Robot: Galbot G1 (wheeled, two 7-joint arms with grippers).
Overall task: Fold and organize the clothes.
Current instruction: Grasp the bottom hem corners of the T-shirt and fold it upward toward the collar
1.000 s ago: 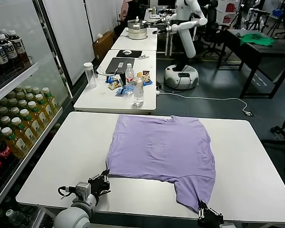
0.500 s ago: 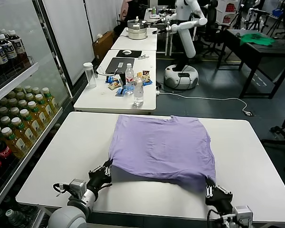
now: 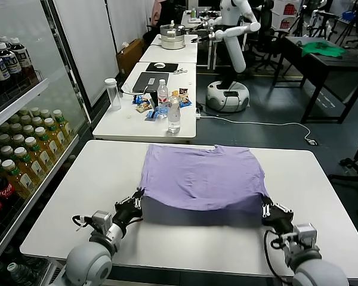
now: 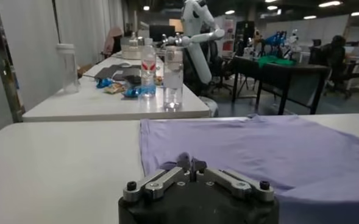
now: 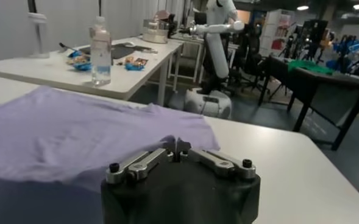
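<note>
The T-shirt's near hem [image 3: 200, 208] is spread wide from one gripper to the other, so my right gripper should go on carrying the hem's corner over the lavender T-shirt [image 3: 247, 174] until that corner lies there.
The lavender T-shirt [image 3: 203, 176] lies on the white table [image 3: 77, 190], its near hem lifted off the surface and carried toward the far side. My left gripper [image 3: 137, 201] is shut on the near left corner of the shirt; in the left wrist view [image 4: 190, 163] its jaws pinch purple cloth [image 4: 277, 146]. My right gripper [image 3: 267, 208] is shut on the near right corner; in the right wrist view [image 5: 177, 146] the cloth [image 5: 63, 131] spreads out beyond it. The printed graphic is hidden.
A second white table [image 3: 149, 113] behind holds water bottles [image 3: 173, 113], a clear cup [image 3: 113, 93], snacks and a laptop. A drinks fridge [image 3: 18, 149] stands on the left. Another robot [image 3: 230, 47] and a dark table with a green garment [image 3: 322, 47] stand farther back.
Both grippers have lifted the near hem and moved it away from the table's front edge toward the far side. The hanging right sleeve part no longer trails at the front.
</note>
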